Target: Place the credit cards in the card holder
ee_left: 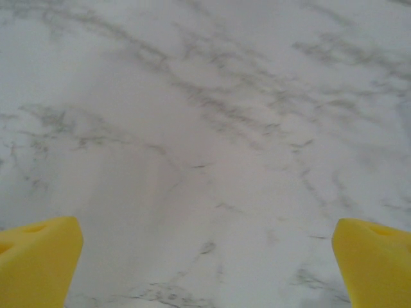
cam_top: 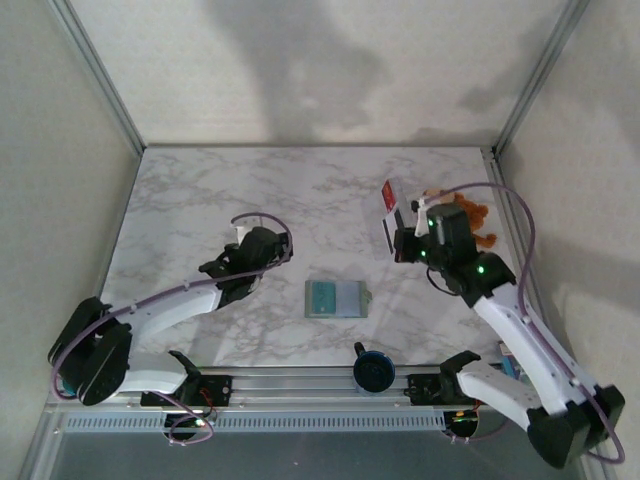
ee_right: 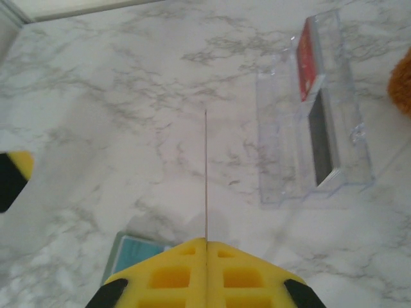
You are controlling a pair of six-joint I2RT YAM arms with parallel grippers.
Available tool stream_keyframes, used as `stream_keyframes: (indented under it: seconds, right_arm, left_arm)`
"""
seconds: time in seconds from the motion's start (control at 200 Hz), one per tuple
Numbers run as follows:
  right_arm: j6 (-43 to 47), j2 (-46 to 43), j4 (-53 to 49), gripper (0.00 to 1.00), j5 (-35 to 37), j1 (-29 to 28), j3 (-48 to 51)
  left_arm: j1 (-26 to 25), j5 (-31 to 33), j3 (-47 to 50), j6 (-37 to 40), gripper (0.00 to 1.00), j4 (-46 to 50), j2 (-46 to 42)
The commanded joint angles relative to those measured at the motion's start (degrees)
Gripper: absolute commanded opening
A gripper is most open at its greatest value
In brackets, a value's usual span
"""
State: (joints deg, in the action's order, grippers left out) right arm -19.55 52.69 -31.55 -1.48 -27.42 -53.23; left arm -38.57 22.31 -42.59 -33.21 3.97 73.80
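The credit card's far end [ee_right: 205,122] sticks out clear of the right gripper's fingers, so the left gripper stays open as it keeps moving toward that end, and closes there.
My right gripper [ee_right: 206,242] is shut on a credit card [ee_right: 205,173], seen edge-on as a thin line rising from the yellow pads. In the top view this gripper [cam_top: 402,240] hangs above the table's right side with the card [cam_top: 386,233] at its tip. A red credit card [ee_right: 306,61] stands in a clear plastic stand [ee_right: 282,147] just beyond. The card holder [cam_top: 335,298] lies open at the table's middle front, its teal inside [ee_right: 135,253] showing below my right fingers. My left gripper [cam_top: 240,265] is open over bare marble, with nothing between its fingers [ee_left: 38,256].
A brown plush toy [cam_top: 470,215] lies at the right edge behind the right arm, beside the clear stand [cam_top: 392,205]. A dark blue mug with a handle [cam_top: 373,370] sits on the front rail. Metal frame posts and white walls close in the marble table [cam_top: 200,200].
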Motion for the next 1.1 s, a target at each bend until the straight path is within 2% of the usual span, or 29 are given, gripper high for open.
stream_keyframes:
  seconds: [0.0, 0.1, 0.165, 0.25, 0.29, 0.37, 0.456, 0.571, 0.771, 0.891, 0.981, 1.096]
  right_arm:
    - [-2.9, -4.5, 6.4, 0.00, -8.9, -0.5, 4.5]
    - [-5.2, -6.9, 8.7, 0.00, -14.3, -0.4, 7.8]
    - [-6.2, -7.8, 9.7, 0.00, -16.2, -0.4, 9.2]
    - [-8.6, -8.5, 10.5, 0.00, -17.9, -0.5, 10.9]
    - [-10.4, -8.8, 12.2, 0.00, -19.6, -0.5, 12.3]
    - [-16.6, -9.2, 15.6, 0.00, -21.3, -0.4, 14.5]
    - [-26.8, -9.4, 10.6, 0.00, -18.4, -0.4, 13.0]
    - [-32.4, -10.4, 9.1, 0.00, -19.2, -0.5, 12.9]
    - [-42.4, -13.1, 31.8, 0.00, -26.3, -0.6, 22.9]
    - [-44.9, -15.3, 38.1, 0.00, -25.2, -1.6, 25.7]
    - [-44.7, -15.6, 38.4, 0.00, -24.8, -1.9, 25.8]
    - [-45.8, -13.7, 42.6, 0.00, -26.2, -2.2, 26.7]
  left_arm:
    - [-1.2, -0.4, -2.7, -0.8, 1.00, 8.9, -5.6]
    - [-1.2, -0.2, -4.8, -1.5, 1.00, 12.3, -9.0]
    - [-1.3, 1.7, -7.1, -3.5, 1.00, 16.1, -10.8]
    - [-1.4, 0.5, -7.7, -5.1, 1.00, 17.0, -14.3]
    - [-1.2, -3.0, -7.3, -4.9, 1.00, 15.9, -15.9]
    - [-0.7, -18.8, -5.0, -3.2, 1.00, 8.6, -18.2]
    - [-0.7, -29.5, -3.0, -7.2, 1.00, 0.5, -19.4]
    - [-0.6, -36.3, -1.0, -12.4, 1.00, -6.6, -19.0]
    - [-0.6, -49.7, -0.3, -20.9, 0.99, -16.6, -13.0]
    - [-0.6, -55.1, 1.2, -24.5, 0.93, -22.1, -10.8]
    - [-0.7, -59.1, -0.2, -25.9, 0.82, -22.7, -7.5]
    - [-0.8, -61.1, -0.1, -28.1, 0.75, -26.3, -3.8]
